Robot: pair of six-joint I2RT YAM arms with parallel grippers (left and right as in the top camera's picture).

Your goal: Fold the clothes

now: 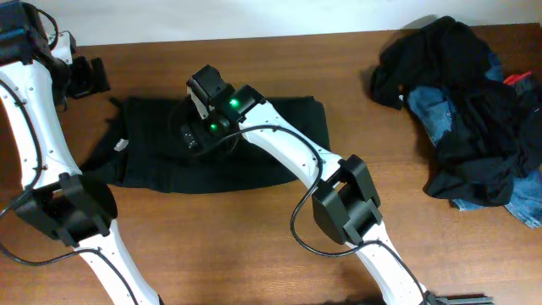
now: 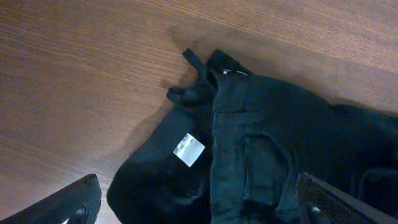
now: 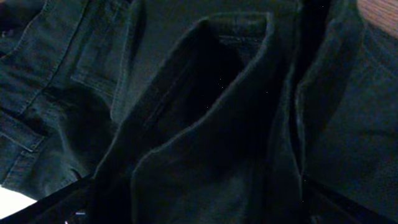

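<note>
My left gripper is to take the trousers' waist end (image 1: 103, 159) and lift it before folding, because the waist end lies bunched and crooked around the white tag (image 1: 120, 145).
Black trousers (image 1: 254, 152) lie flattened on the table at centre left. Their waistband with a white tag (image 2: 188, 150) shows in the left wrist view. My right gripper (image 1: 191, 135) hovers low over the trousers' middle, open, with a raised fold of dark fabric (image 3: 205, 124) between its spread fingers (image 3: 202, 211). My left gripper (image 1: 87, 76) is open and empty at the far left back of the table, apart from the trousers; its fingers (image 2: 199, 211) frame the waist end. A heap of dark garments (image 1: 474, 110) with blue denim jeans (image 1: 436, 114) lies at the right.
A small red piece (image 1: 518, 79) shows at the heap's far right edge. Bare wood table (image 1: 364, 169) lies between the trousers and the heap. My right arm (image 1: 288, 152) crosses over the trousers.
</note>
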